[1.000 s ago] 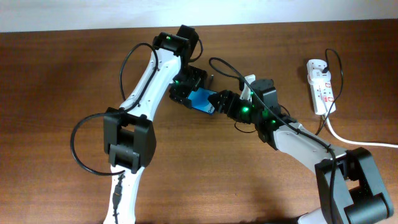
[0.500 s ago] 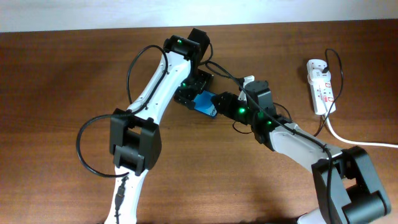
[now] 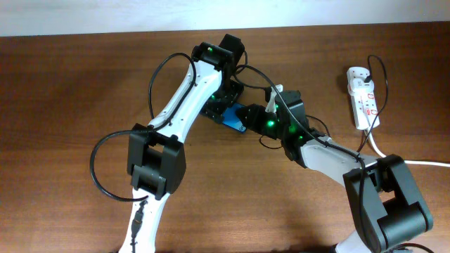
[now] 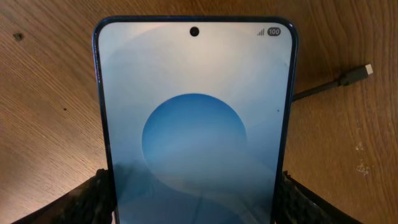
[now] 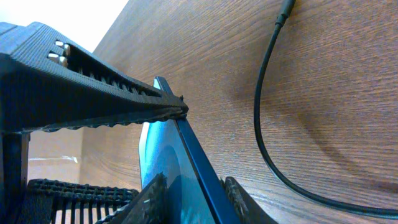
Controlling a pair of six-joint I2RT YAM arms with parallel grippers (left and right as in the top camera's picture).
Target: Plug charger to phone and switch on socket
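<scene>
Next, my left gripper opens and pinches the phone's edge opposite my right gripper, because it now spans both long edges of the phone (image 4: pixel 107 134). This will free my right gripper for the charger (image 4: pixel 356 75).
The phone (image 3: pixel 231 117), dark-blue-framed with a bright blue screen, is held off the table between both grippers at mid-table. My left gripper (image 3: pixel 222 105) is shut on its two long edges; the left wrist view shows the screen (image 4: pixel 193 93) between the fingers (image 4: pixel 196 190). My right gripper (image 3: pixel 248 117) pinches the phone's front and back (image 5: pixel 186 152) between its fingers (image 5: pixel 194 194). The charger, a thin black cable (image 5: pixel 261 124), lies on the wood beside the phone, its plug tip (image 4: pixel 365 70) free and apart from the phone. The socket (image 3: pixel 364 98) lies at far right.
A thick white cord (image 3: pixel 394 158) runs from the socket toward the right edge. A loop of black cable (image 3: pixel 375 67) rises by the socket. A pale wall borders the table's far edge (image 3: pixel 105 34).
My left arm has swung right and slightly nearer, the phone shifting only a little with it. My right gripper has edged leftward and stays on the phone. The socket has not moved.
</scene>
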